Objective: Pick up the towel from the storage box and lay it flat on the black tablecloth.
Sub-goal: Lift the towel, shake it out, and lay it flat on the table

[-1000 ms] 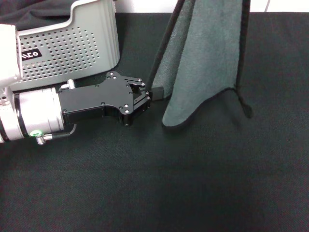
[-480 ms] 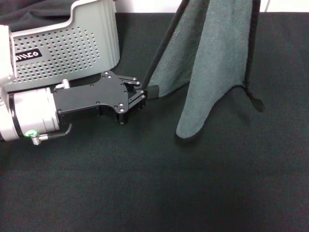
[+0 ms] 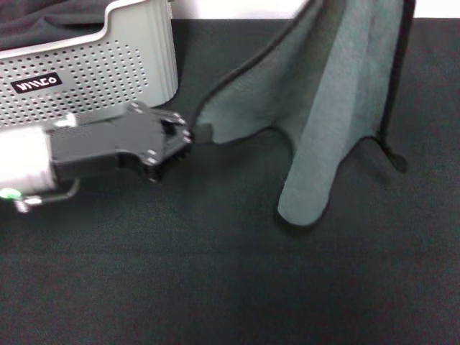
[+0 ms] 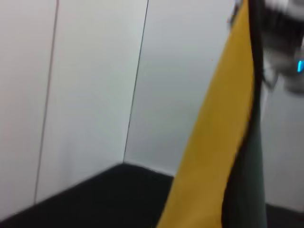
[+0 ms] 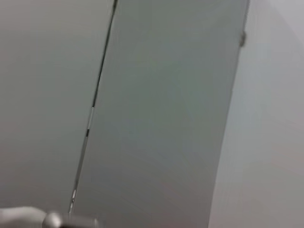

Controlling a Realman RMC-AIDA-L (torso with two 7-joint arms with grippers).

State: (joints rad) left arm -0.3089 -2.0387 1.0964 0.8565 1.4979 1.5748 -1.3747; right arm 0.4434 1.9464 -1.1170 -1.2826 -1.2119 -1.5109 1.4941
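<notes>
My left gripper is to pull the towel's corner beside the storage box [image 3: 159, 98] and stretch the towel before laying it flat, because the towel's lowest fold [image 3: 307, 194] is bunched up narrow over the tablecloth.
The grey-green towel [image 3: 338, 93] hangs from above the head view's top edge at the right, and its lowest fold [image 3: 302, 208] touches the black tablecloth [image 3: 215, 280]. My left gripper [image 3: 188, 135] is shut on the towel's dark-edged left corner [image 3: 204, 134], low over the tablecloth, just in front of the storage box [image 3: 93, 72]. The corner is stretched out to the left. The left wrist view shows the towel [image 4: 213, 156] as a yellow face with dark edging. My right gripper is out of view above the frame.
The light grey box with its black label [image 3: 36, 83] stands at the back left, with folded black fabric [image 3: 43, 18] inside it. The right wrist view shows pale walls and a bit of blurred white and silver hardware at the bottom left.
My left gripper has moved left toward the box, pulling the towel's corner with it. The hanging part has shifted right and the towel has spread wider.
</notes>
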